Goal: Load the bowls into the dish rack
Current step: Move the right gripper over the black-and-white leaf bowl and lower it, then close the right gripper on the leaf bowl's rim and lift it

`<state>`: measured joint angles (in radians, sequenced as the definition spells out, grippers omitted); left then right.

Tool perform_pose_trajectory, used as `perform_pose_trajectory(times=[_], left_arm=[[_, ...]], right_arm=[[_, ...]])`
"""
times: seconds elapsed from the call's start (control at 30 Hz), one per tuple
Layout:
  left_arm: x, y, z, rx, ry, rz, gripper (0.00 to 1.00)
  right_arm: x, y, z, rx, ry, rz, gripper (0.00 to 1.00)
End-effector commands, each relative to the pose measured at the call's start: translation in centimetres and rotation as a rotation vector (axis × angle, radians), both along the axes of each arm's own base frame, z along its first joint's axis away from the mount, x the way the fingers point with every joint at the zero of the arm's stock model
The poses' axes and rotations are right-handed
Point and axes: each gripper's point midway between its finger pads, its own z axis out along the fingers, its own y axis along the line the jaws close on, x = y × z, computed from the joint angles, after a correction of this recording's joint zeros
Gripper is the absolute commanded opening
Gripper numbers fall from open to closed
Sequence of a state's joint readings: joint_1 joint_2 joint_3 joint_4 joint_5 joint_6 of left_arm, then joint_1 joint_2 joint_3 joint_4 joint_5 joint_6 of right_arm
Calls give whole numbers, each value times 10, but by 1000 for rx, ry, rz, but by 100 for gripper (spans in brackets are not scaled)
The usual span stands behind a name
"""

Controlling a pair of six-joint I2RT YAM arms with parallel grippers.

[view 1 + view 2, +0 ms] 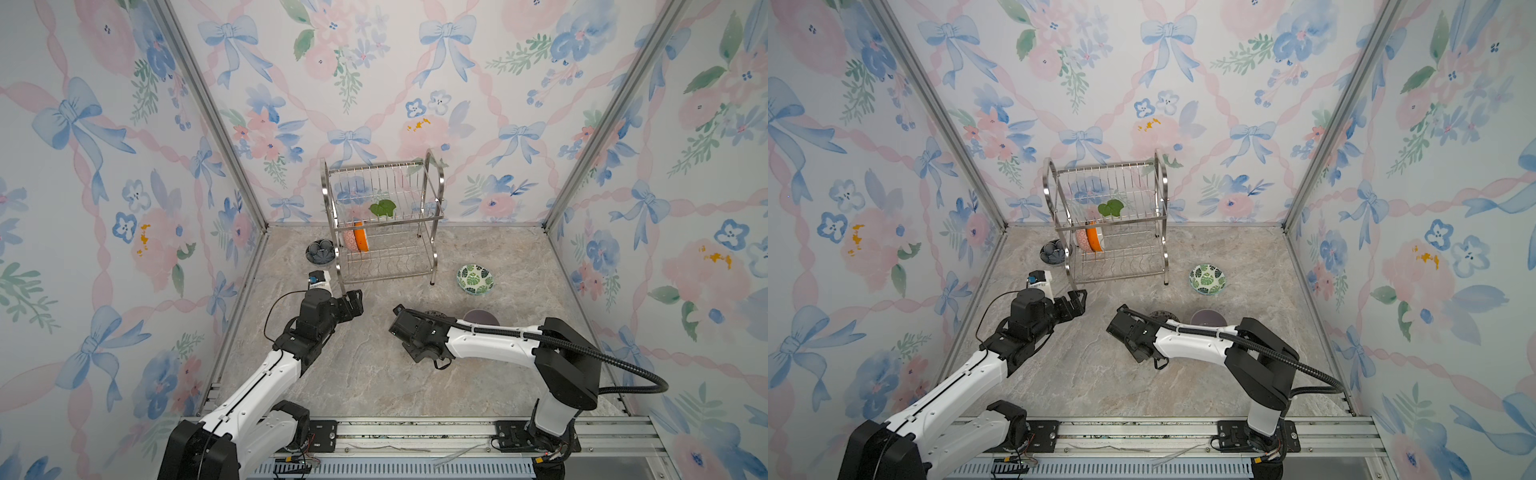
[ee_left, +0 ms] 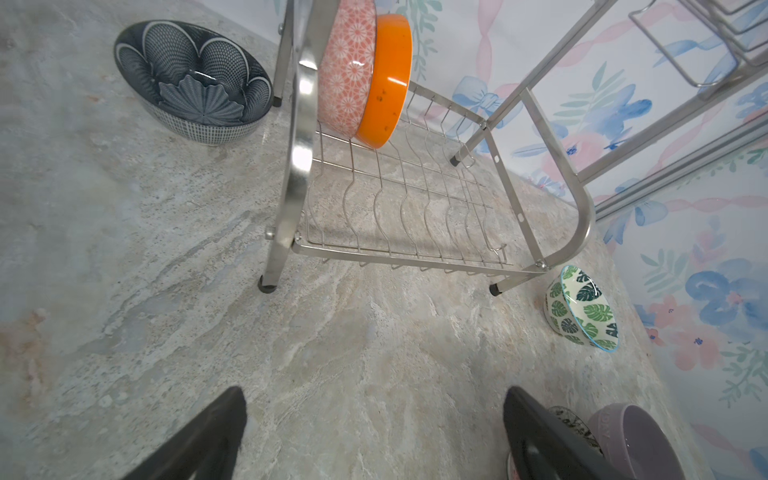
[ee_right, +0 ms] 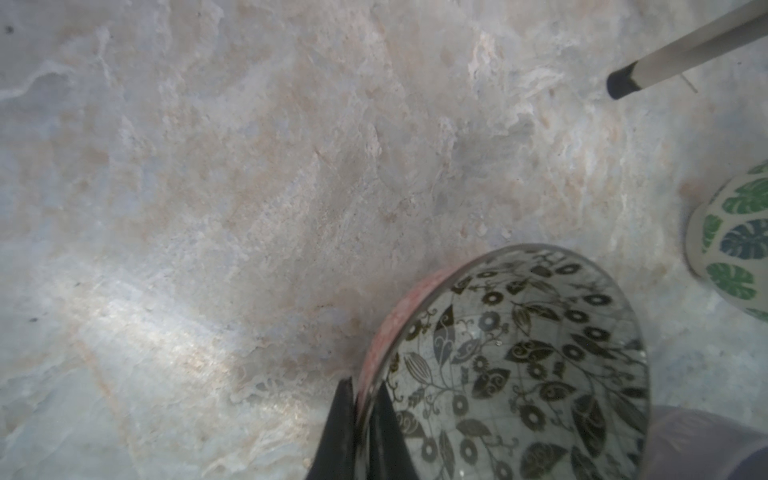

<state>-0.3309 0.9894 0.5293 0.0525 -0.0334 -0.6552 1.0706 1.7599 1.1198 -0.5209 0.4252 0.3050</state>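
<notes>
The dish rack is standing free on its feet (image 1: 432, 282), so the robot's left gripper should grab and steady its nearest front post (image 1: 338, 265) before the right gripper puts the floral bowl in.
The steel dish rack (image 1: 432, 216) (image 2: 582, 216) stands at the back. A pink-outside bowl (image 2: 347, 70) and an orange-outside bowl (image 2: 388, 83) stand on edge in its lower shelf. On the table lie a dark blue bowl (image 1: 320, 251) left of the rack, a green-leaf bowl (image 1: 475, 279) to its right, and a lavender bowl (image 1: 482, 318) by my right arm. My right gripper (image 3: 365, 386) is shut on the rim of a black-and-white floral bowl (image 3: 519, 365), one finger inside and one outside. My left gripper (image 2: 374, 392) (image 1: 353, 301) hangs open and empty before the rack's front left leg.
Floral walls with metal corner posts (image 1: 216, 124) close in the marble table on three sides. A green leaf-shaped piece (image 1: 382, 208) hangs on the rack's upper tier. The rack's front right leg (image 3: 623, 83) stands near the held bowl. A metal rail (image 1: 415, 432) runs along the front.
</notes>
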Motion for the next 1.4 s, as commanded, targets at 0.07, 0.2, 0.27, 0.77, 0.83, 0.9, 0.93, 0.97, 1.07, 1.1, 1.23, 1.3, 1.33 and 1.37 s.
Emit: perform_pose_trajectory(times=[0.07,0.2,0.27,0.77,0.83,0.9,0.93,0.97,1.07,1.1,1.23,1.3,1.33,1.37], left_arm=[[12,10,15,-48,3,35,98],[23,15,18,-53,6,53,98],[30,19,13,-52,24,71,97],[83,22,10,28,47,97,90],[88,23,6,44,56,98,88],[90,23,2,58,62,94,86],[91,24,-1,64,65,98,85],[92,25,-3,68,67,102,84],[94,27,-7,89,68,106,80],[95,28,-7,96,67,108,80],[101,28,-9,116,58,109,75],[105,26,-13,117,55,97,73],[107,24,-14,121,55,85,71],[109,23,-18,125,62,83,68]], right_arm=[[3,15,24,58,-18,36,0],[8,19,38,139,-15,22,0],[13,20,46,200,-12,6,0],[52,28,143,795,-96,-27,0],[64,25,150,850,-90,-61,0],[73,25,154,890,-93,-77,0],[76,27,157,904,-97,-78,0],[79,28,160,915,-101,-80,0],[86,31,164,936,-102,-84,0],[87,33,167,946,-103,-82,0],[90,38,172,982,-103,-83,0],[91,39,173,990,-101,-84,0],[91,39,174,994,-103,-85,0],[91,38,175,999,-104,-88,0]])
